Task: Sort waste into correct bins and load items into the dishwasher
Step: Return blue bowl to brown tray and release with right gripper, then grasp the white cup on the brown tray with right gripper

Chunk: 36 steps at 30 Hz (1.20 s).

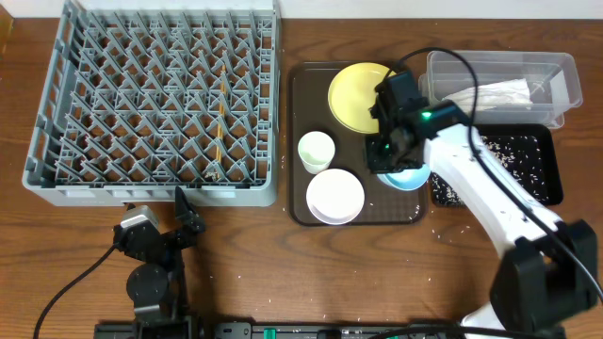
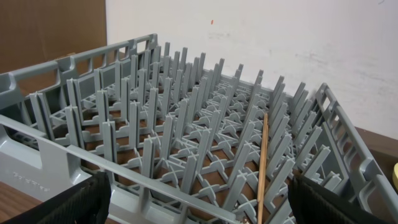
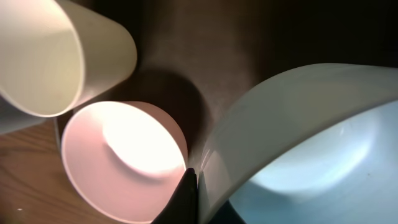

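My right gripper is holding the blue bowl (image 1: 407, 180) over the free spot (image 1: 381, 195) beside the pink bowl. It should go on lowering the blue bowl until it rests on the brown tray, and then let go.
My right gripper (image 1: 388, 151) is shut on the rim of the light blue bowl (image 1: 410, 177), which stands tilted at the right of the brown tray (image 1: 300, 113). In the right wrist view one black finger (image 3: 196, 186) presses the outside of the blue bowl (image 3: 311, 143). Beside it are the pink bowl (image 3: 124, 155) and the white cup (image 3: 50, 56). On the tray also sit the yellow plate (image 1: 353, 94), the cup (image 1: 316, 151) and the pink bowl (image 1: 334, 196). My left gripper (image 1: 184, 212) is open and empty in front of the grey dish rack (image 1: 155, 104).
A clear tub (image 1: 499, 85) at the far right holds a pale crumpled item (image 1: 490, 92). The black tray (image 1: 546, 169) in front of it holds white rice-like scraps (image 1: 513, 155). A thin wooden stick (image 1: 219, 132) stands among the rack's pegs and also shows in the left wrist view (image 2: 262, 168).
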Tool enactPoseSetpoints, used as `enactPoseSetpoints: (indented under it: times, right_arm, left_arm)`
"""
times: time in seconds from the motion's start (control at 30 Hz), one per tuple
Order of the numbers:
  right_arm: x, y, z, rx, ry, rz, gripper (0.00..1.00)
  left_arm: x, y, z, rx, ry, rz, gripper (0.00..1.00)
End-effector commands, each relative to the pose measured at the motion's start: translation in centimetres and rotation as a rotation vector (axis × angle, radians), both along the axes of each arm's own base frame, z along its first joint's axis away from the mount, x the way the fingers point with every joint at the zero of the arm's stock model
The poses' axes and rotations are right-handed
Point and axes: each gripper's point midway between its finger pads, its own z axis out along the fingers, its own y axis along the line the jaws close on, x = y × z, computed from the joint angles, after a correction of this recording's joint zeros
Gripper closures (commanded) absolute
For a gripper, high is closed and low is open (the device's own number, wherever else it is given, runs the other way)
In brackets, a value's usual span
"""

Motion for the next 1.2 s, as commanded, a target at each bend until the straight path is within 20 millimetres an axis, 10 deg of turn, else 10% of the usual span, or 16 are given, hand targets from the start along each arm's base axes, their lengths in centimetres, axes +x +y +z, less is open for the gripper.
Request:
enactPoseSetpoints:
  times: [0.0,0.4,0.73,1.17]
  right_arm:
    - [-0.2,0.9,-1.4,-0.024,0.027,0.014,0.99]
    - [-0.1,1.2,-5.5,-0.062,0.101,0.020,0.99]
    - [0.4,0.8,-5.3,-0.071,0.086,0.011,0.69]
    - [6.4,2.9,3.8,0.043,-0.100,0.020,0.51]
  left_arm:
    - [0.0,0.1,-1.8,0.004,0.044,0.006,0.08]
    - [0.0,0.1,-1.8,0.004,0.044,0.006,0.08]
    - [0.0,0.1,-1.8,0.004,0.044,0.006,0.08]
    - [0.0,0.1,-1.8,0.004,0.044,0.006,0.08]
